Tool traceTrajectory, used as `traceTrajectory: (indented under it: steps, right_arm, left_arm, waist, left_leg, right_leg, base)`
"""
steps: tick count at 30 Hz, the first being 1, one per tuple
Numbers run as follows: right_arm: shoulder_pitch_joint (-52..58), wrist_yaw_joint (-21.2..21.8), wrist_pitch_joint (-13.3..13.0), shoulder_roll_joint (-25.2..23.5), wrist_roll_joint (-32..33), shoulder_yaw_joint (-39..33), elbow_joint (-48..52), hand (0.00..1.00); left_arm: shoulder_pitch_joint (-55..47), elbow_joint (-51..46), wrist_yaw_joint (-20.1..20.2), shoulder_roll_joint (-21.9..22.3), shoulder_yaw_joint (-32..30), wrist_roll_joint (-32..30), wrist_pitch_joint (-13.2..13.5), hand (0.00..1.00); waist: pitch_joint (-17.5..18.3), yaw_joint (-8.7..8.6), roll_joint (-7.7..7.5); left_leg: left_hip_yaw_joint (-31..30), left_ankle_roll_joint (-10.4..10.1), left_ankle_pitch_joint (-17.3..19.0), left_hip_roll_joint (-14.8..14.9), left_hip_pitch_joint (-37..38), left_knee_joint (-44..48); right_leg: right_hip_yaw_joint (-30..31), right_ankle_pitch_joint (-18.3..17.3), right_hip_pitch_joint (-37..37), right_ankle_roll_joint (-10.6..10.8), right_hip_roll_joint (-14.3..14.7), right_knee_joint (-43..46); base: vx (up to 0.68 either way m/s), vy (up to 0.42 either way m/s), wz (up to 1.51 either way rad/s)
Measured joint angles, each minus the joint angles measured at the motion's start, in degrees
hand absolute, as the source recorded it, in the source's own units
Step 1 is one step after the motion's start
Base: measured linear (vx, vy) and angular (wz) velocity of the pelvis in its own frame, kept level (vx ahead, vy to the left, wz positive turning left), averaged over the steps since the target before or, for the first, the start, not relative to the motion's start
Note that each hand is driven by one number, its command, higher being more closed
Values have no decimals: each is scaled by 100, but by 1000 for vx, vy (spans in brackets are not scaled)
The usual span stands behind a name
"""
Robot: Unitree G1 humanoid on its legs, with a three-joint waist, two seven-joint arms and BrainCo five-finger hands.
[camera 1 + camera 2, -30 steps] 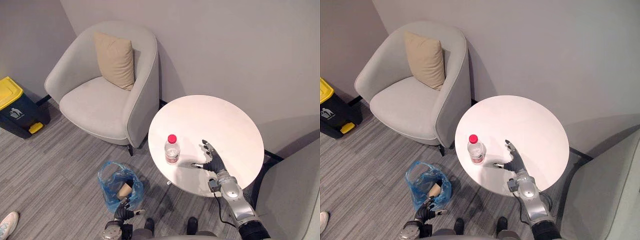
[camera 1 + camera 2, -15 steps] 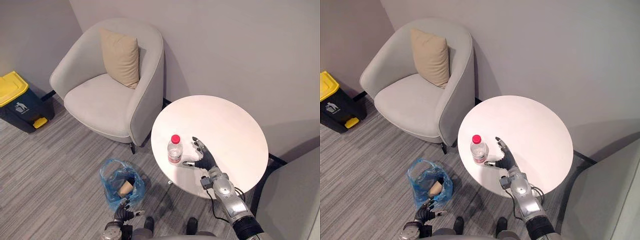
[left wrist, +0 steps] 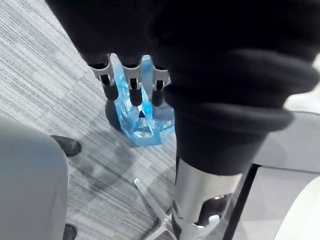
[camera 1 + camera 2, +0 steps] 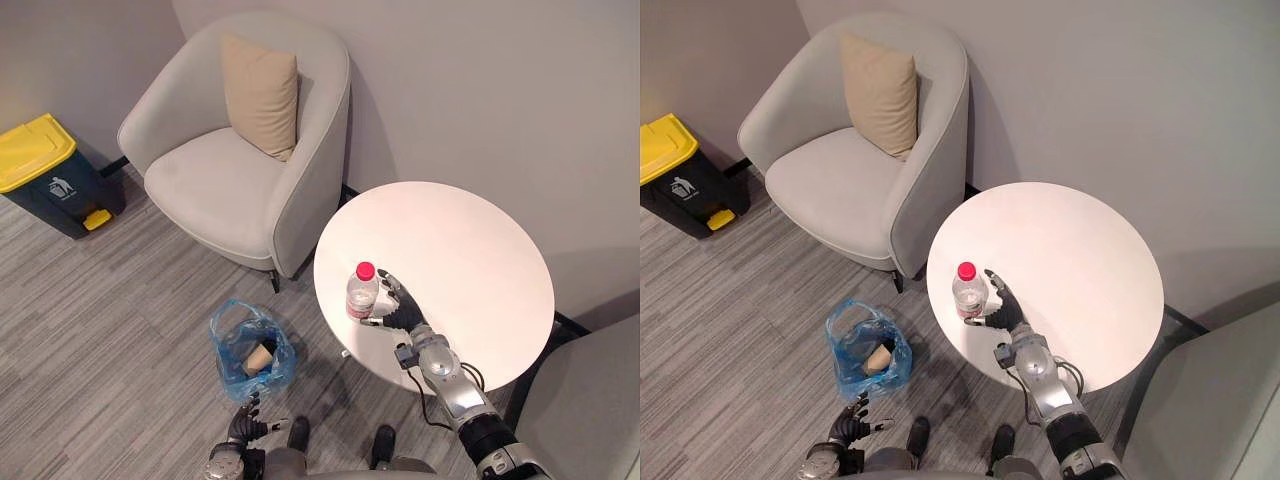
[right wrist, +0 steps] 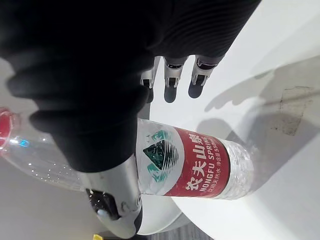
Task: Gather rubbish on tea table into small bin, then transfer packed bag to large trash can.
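Note:
My gripper will pull upward, and the blue bag (image 4: 252, 362) will come out and leave the small bin behind, because loose handles (image 4: 231, 305) stand above the bin.
A clear plastic bottle (image 4: 361, 291) with a red cap and red label stands near the left edge of the round white tea table (image 4: 460, 240). My right hand (image 4: 402, 311) is held just above the table right beside it, open. In the right wrist view its straight fingers (image 5: 170, 84) reach past the bottle (image 5: 200, 167) and the thumb lies against the bottle's side. On the floor left of the table sits the small bin lined with a blue bag (image 4: 249, 350), with a paper cup (image 4: 258, 359) inside. My left hand (image 4: 244, 430) hangs open just below it.
A grey armchair (image 4: 225, 190) with a beige cushion (image 4: 262, 95) stands behind the blue bag and left of the table. The large dark trash can with a yellow lid (image 4: 48, 172) is at the far left by the wall. Striped grey carpet lies between them.
My right hand has slid left across the table from a spot well apart from the bottle until it is up against it. The camera has shifted; the left hand has stayed low.

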State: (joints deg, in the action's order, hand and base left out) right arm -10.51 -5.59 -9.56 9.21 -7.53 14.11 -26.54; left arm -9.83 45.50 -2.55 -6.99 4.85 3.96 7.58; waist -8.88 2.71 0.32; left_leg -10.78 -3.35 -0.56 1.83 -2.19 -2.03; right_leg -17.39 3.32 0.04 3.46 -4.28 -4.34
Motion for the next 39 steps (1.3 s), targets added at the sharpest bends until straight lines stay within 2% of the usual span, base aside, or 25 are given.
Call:
traceTrajectory:
  steps: [3, 5, 6, 11, 25, 35, 39]
  right_arm:
    - [-180, -101, 21, -10, 1, -7, -193, 0]
    - [-276, -200, 98, -7, 6, -11, -264, 0]
    - [-337, -206, 104, 1, 8, -22, -308, 100]
    - [-679, -257, 116, -17, 18, -24, -433, 100]
    - [-927, -304, 136, -19, 141, -20, -626, 100]
    - [179, -107, 93, 16, 3, 6, 1271, 100]
    - [678, 92, 68, 12, -3, 32, 1698, 100]
  left_arm:
    - [22, 1, -1, 2, 7, 4, 16, 0]
    - [62, 5, -3, 12, 17, 11, 16, 0]
    - [93, 4, -6, 12, 38, 14, 17, 0]
    - [151, -20, -15, 11, 124, 106, 35, 0]
    - [154, -39, -12, 14, 132, 170, 33, 0]
    - [159, -35, -6, 27, 124, 158, 14, 0]
    - [156, 60, -3, 27, 118, 154, 10, 0]
  waist:
    - [-42, 17, 19]
    - [-75, 102, 60]
    - [-100, 140, 85]
    - [-269, 145, 145]
    - [-320, 157, 209]
    - [-309, 126, 194]
    - [-196, 121, 91]
  left_leg:
    - [-22, -12, -10, -2, -52, 3]
    - [-41, -12, -10, -3, -66, 6]
    - [-69, -14, -12, -6, -84, 13]
    - [-264, -35, -87, -28, -195, 15]
    - [-276, -41, -111, -25, -253, 8]
    - [-140, -45, -106, 26, -28, -17]
    - [-21, -44, -105, 43, 34, -22]
  right_leg:
    - [-24, 1, -39, -1, 0, 0]
    - [-52, 0, -40, -1, 0, 0]
    - [-79, 0, -40, -1, 0, 0]
    - [-272, -1, -52, -2, -9, 2]
    - [-267, -8, -131, -10, -15, 51]
    - [-127, -48, -14, -20, 6, 130]
    - [-2, -43, -7, -22, 16, 130]
  base:
    - [-6, 0, 3]
    - [-14, 1, 6]
    - [-23, -3, 18]
    - [-37, -7, 19]
    - [-11, -1, 1]
    - [-26, 2, -7]
    - [-38, 4, -13]
